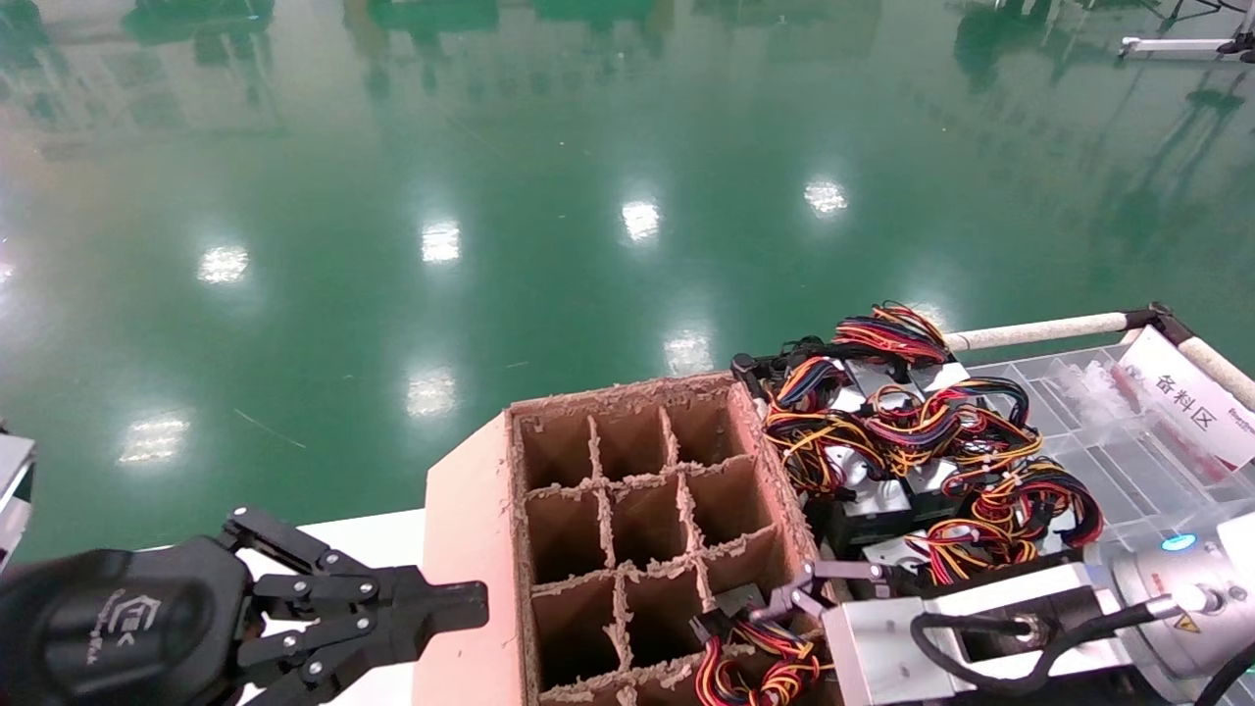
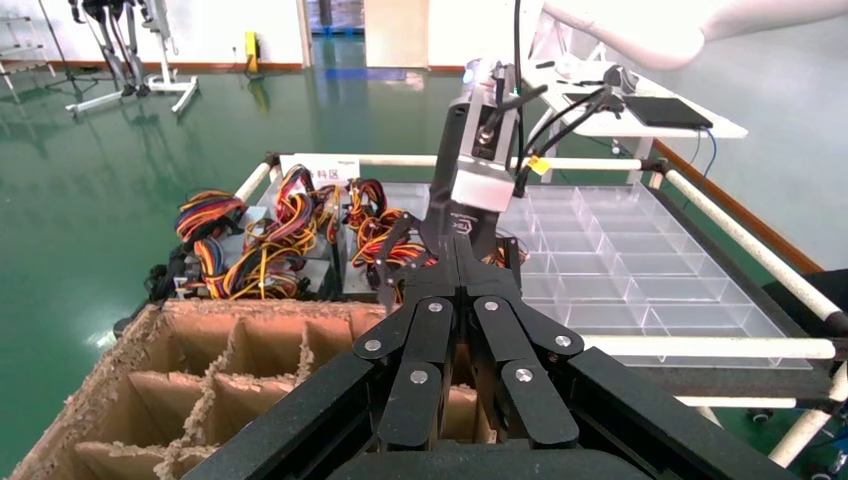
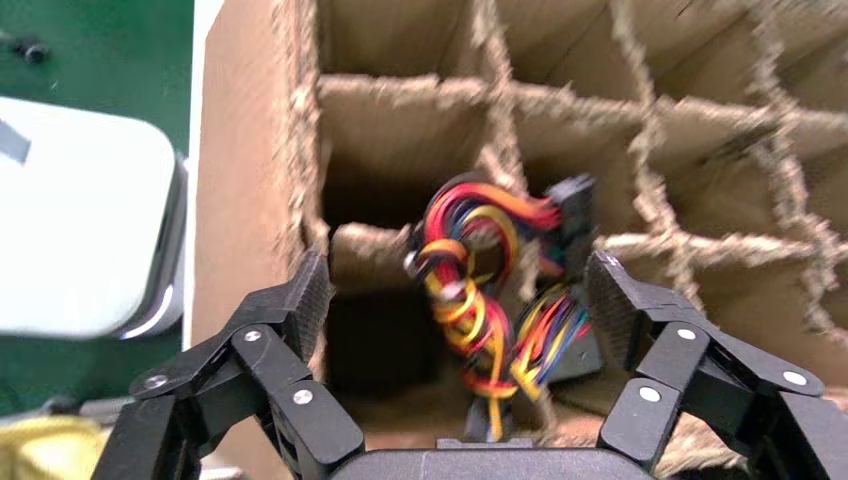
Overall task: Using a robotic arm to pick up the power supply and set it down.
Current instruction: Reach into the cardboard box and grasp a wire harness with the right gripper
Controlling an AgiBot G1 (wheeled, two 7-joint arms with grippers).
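Note:
My gripper will bring the power supply along, dangling, when it lifts the wire bundle, since the wires run down to the metal body in the cell.
One power supply sits down in the right column of the brown divider box, in the second cell from the near end. Its red, yellow and orange wires and black plug stick up out of the cell, and its metal body is mostly hidden. My right gripper hangs open just above that cell, one finger on each side of the wire bundle and not touching it. In the head view that gripper is at the box's near right corner, over the wires. The left gripper is shut and empty beside the box's left wall.
A pile of power supplies with tangled wires lies right of the box, on a clear compartment tray with a white label. The other cells of the box are empty. A padded rail edges the tray. Green floor lies beyond.

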